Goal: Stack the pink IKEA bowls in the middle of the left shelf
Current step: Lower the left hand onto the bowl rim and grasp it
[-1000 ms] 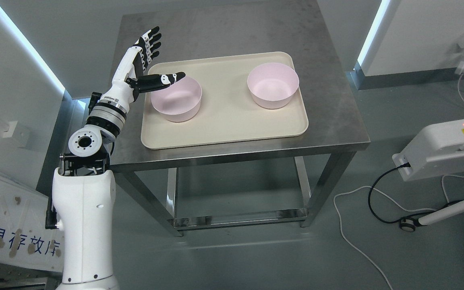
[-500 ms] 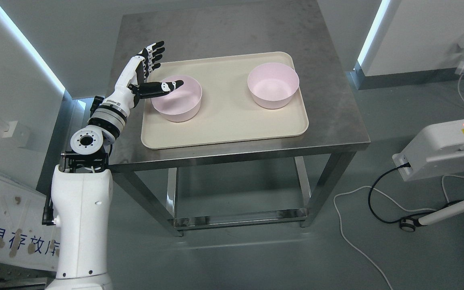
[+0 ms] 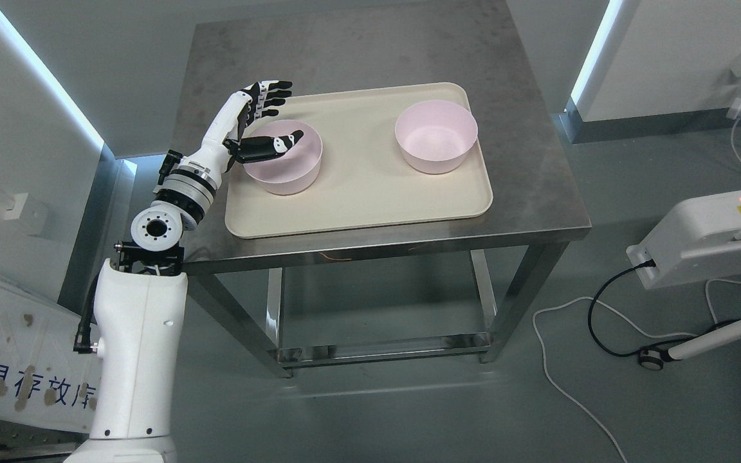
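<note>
Both pink bowls widen from narrower bases (image 3: 435, 164). I expect the bowl (image 3: 296, 170) by my thumb to sit deep inside the empty one when I lower it.
Two pink bowls stand upright on a beige tray (image 3: 370, 206). The left bowl (image 3: 290, 170) is near the tray's left side, the right bowl (image 3: 435, 136) near its back right. My left hand (image 3: 274, 119) is open at the left bowl's back left rim. Its thumb (image 3: 277, 143) reaches over the rim into the bowl, while the fingers (image 3: 272, 96) are spread outside, behind the bowl. The bowl still rests on the tray. No right arm shows.
The tray lies on a steel table (image 3: 531, 193) with a lower crossbar. A white machine (image 3: 711, 235) with cables on the floor stands at the right. A white board with print leans at the lower left (image 3: 17, 373).
My left arm has moved right and slightly down toward the left bowl. The thumb now dips inside the rim and the fingers have come closer behind it. Neither bowl has moved.
</note>
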